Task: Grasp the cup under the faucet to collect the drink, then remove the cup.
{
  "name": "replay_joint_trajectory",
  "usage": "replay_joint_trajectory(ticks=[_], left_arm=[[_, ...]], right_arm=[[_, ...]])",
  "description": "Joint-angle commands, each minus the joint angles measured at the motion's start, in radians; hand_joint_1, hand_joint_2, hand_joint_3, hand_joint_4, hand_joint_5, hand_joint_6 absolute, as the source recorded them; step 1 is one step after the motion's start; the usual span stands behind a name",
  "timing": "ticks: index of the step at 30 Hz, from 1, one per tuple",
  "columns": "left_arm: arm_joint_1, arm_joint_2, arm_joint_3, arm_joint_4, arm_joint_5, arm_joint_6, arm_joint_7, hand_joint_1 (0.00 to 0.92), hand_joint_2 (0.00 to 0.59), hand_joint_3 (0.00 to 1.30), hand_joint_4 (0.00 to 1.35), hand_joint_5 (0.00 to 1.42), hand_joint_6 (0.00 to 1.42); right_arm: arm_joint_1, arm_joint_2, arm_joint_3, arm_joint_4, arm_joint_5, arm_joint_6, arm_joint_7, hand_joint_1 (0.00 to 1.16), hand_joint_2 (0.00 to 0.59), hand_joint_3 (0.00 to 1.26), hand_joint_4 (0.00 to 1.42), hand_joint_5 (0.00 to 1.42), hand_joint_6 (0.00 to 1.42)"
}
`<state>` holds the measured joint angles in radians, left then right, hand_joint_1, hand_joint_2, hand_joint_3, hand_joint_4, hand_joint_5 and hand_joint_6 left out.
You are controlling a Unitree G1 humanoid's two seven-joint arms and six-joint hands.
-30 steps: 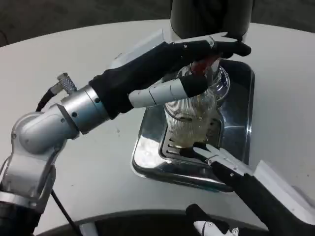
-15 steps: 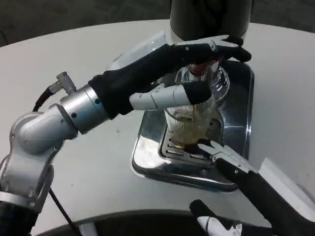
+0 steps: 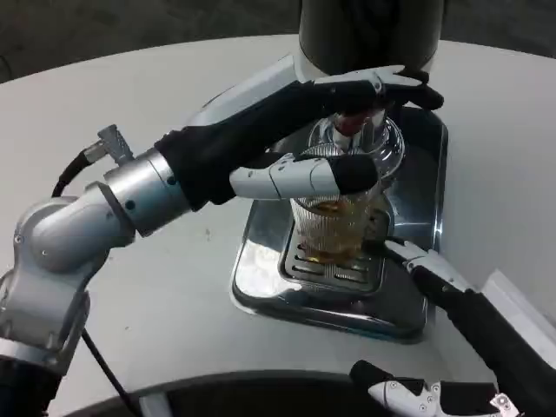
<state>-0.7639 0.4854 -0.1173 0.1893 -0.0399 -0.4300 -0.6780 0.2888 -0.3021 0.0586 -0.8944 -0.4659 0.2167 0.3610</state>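
Note:
The amber drink takes up only the cup's lower part (image 3: 327, 236), so I expect the drink (image 3: 330, 254) to slosh about but stay under the cup's rim when the robot pulls the cup away.
A ribbed clear cup (image 3: 334, 228) stands upright on the grate (image 3: 328, 271) of a steel drip tray (image 3: 257, 271), below the faucet with its red handle (image 3: 346, 124). Amber drink fills the cup's lower part. My left hand (image 3: 323, 111) reaches in from the left. Its long fingers lie over the red handle and its thumb stretches across the front of the cup near the rim. My right hand (image 3: 452, 295) comes up from the lower right with fingers spread. Its fingertips (image 3: 408, 254) are just beside the cup's lower right side, holding nothing.
The dark drink dispenser (image 3: 369, 30) rises behind the tray at the top. The white round table (image 3: 130, 104) stretches to the left and its front edge curves along the bottom. A cable (image 3: 82, 165) hangs off my left forearm.
My right hand has slid from in front of the cup to its right side. The drink in the cup has risen. My left thumb has dropped a little across the cup.

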Motion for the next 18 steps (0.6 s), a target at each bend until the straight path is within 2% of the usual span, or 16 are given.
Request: replay_joint_trajectory(ticks=[1, 12, 18], left_arm=[[0.046, 0.019, -0.048, 0.016, 0.048, 0.012, -0.046, 0.0, 0.067, 0.22, 0.1, 0.15, 0.04], [0.049, 0.025, -0.051, 0.015, 0.058, 0.004, -0.035, 0.0, 0.068, 0.19, 0.1, 0.15, 0.03], [0.044, 0.025, -0.056, 0.017, 0.067, 0.003, -0.029, 0.0, 0.069, 0.19, 0.1, 0.15, 0.03]], right_arm=[[-0.008, 0.028, -0.005, 0.027, 0.011, -0.01, -0.043, 0.89, 0.219, 0.14, 0.08, 0.02, 0.04], [-0.054, 0.089, -0.016, 0.122, 0.06, -0.013, -0.126, 0.88, 0.186, 0.07, 0.05, 0.03, 0.07], [-0.094, 0.156, -0.006, 0.253, 0.112, -0.059, -0.216, 0.89, 0.172, 0.06, 0.05, 0.03, 0.09]])
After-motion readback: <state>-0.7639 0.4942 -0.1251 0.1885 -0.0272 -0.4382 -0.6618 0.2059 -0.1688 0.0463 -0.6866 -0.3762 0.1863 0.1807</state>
